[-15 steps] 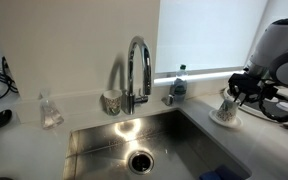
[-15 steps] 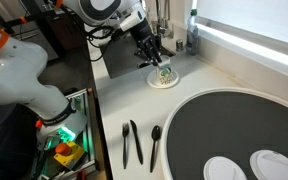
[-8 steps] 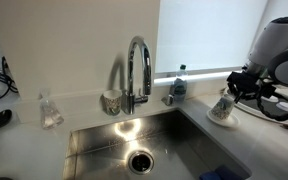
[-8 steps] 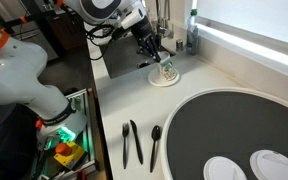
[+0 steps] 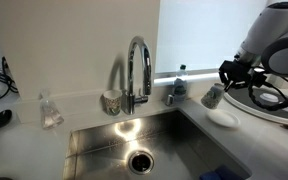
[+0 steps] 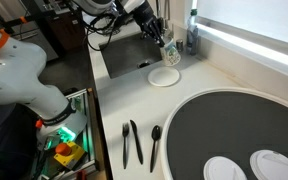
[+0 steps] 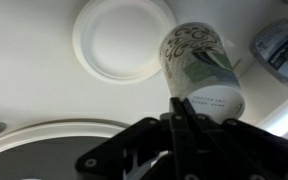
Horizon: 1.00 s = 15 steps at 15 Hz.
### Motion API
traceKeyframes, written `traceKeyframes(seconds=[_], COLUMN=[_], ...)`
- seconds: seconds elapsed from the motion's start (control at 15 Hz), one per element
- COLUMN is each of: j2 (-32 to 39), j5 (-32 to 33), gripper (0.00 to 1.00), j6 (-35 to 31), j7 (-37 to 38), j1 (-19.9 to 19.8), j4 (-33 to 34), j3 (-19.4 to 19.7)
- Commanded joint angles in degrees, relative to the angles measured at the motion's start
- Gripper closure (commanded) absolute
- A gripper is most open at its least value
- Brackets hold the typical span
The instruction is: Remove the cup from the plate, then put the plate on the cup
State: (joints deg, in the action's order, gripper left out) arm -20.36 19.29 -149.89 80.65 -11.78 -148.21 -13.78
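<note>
My gripper should set the cup upside down, straight on the counter [image 5: 204, 109] beside the plate, before it reaches for the plate, because the cup slants [image 5: 213, 97] in my gripper near the plate's edge.
My gripper [image 5: 222, 84] is shut on the cup [image 5: 212, 96], a small handleless cup that looks white with a dark print in both exterior views [image 6: 169, 52]. The wrist view shows a green-grey print on its side [image 7: 204, 70]. I hold the cup tilted in the air, lifted off the plate. The plate [image 5: 222, 118] is a small round white saucer and lies bare on the counter beside the sink. It also shows in an exterior view [image 6: 164, 77] and in the wrist view [image 7: 124, 38], up and to the left of the cup. My fingers [image 7: 180, 108] grip the upside-down cup's base edge.
A steel sink [image 5: 104, 150] with a tall faucet [image 5: 136, 70] lies beside the plate. A dish-soap bottle [image 5: 179, 82] stands behind the plate. A pale patterned cup [image 5: 111, 101] and a clear glass piece [image 5: 50, 110] stand by the faucet. A big dark round mat [image 6: 244, 125] and black utensils [image 6: 132, 142] lie on the counter.
The gripper has lifted the cup off the plate and carried it up and toward the sink side. The plate stays where it was, now bare.
</note>
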Motion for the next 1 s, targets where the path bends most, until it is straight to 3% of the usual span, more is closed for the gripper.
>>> traceKeyframes(seconds=[0.0,0.53,0.93], j2=[3.00,9.13,12.14], j5=[1.24,1.21,4.65], gripper=[0.99,0.99,0.99], j6=[-0.97,0.83,2.96], j7=[-0.40,-7.53,-9.31], j1=[1.87,7.55,7.93], j4=[2.87,6.31,8.07], j3=[-0.69,-1.09,0.38])
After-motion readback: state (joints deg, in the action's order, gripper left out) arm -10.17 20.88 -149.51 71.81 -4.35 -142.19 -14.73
